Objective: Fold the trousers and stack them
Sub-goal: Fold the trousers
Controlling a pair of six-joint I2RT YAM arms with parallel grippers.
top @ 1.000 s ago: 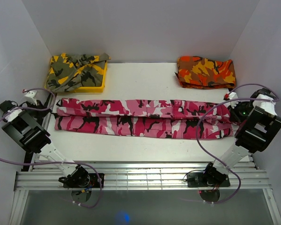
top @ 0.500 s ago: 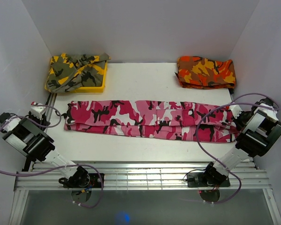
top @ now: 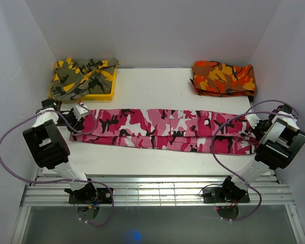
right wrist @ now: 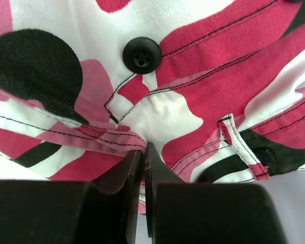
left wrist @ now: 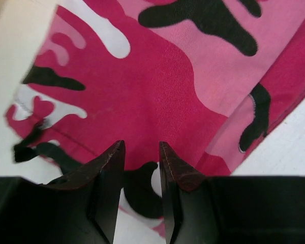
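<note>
The top leg's edge [top: 112,136] stops short of the lower leg's edge, so my left gripper should raise the top leg's edge mid-length [top: 146,135] while my right gripper raises the waistband.
The trousers [top: 162,129], pink, white and black camouflage, lie stretched left to right across the middle of the table, folded lengthwise. My left gripper [top: 79,118] hovers over their left leg end. In the left wrist view its jaws [left wrist: 141,152] stand a little apart with nothing between them, and the cloth [left wrist: 193,76] lies just beyond the tips. My right gripper [top: 253,126] is at the waist end on the right. In the right wrist view it [right wrist: 143,152] is shut on a fold of the waistband [right wrist: 117,140], below a black button [right wrist: 141,55].
A yellow-olive camouflage garment [top: 81,73] lies in a yellow tray [top: 99,95] at the back left. An orange-red camouflage garment [top: 223,77] lies folded at the back right. White walls close both sides and the back. A metal rail [top: 152,190] runs along the near edge.
The trousers have slid to the right and a little toward the near edge. My left arm let go, drew back, then came in again to the leg end. My right gripper has kept hold of the waist.
</note>
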